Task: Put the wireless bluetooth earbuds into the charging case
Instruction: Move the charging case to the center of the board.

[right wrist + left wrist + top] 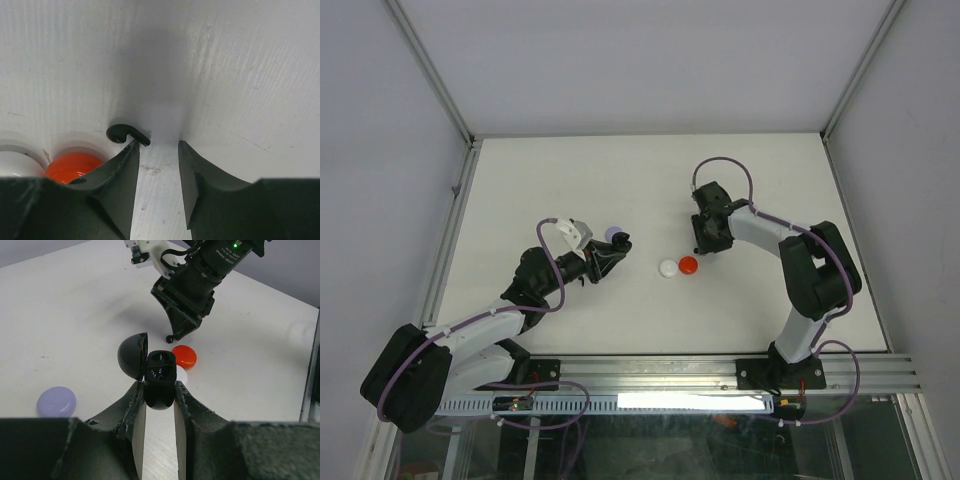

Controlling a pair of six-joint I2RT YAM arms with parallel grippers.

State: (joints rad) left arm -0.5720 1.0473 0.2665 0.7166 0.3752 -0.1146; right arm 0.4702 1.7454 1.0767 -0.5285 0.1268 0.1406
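The black earbud (121,133) is outside the open fingers of my right gripper. I should move my right gripper toward the red round case (74,166) and close it on the earbud.
My left gripper (159,390) is shut on a black charging case (160,382) whose domed lid (134,356) stands open to the left. In the top view this gripper (610,256) is held left of centre. A black earbud (124,133) lies on the table. Its stem touches the tip of my right gripper's left finger (131,150). The right gripper (159,144) is open with nothing between its fingers, and it points down at the table (706,246).
A red round case (689,266) and a white one (667,268) lie side by side between the arms, close to the right gripper. A purple round case (613,233) sits by the left gripper. Frame rails border the white table (570,170).
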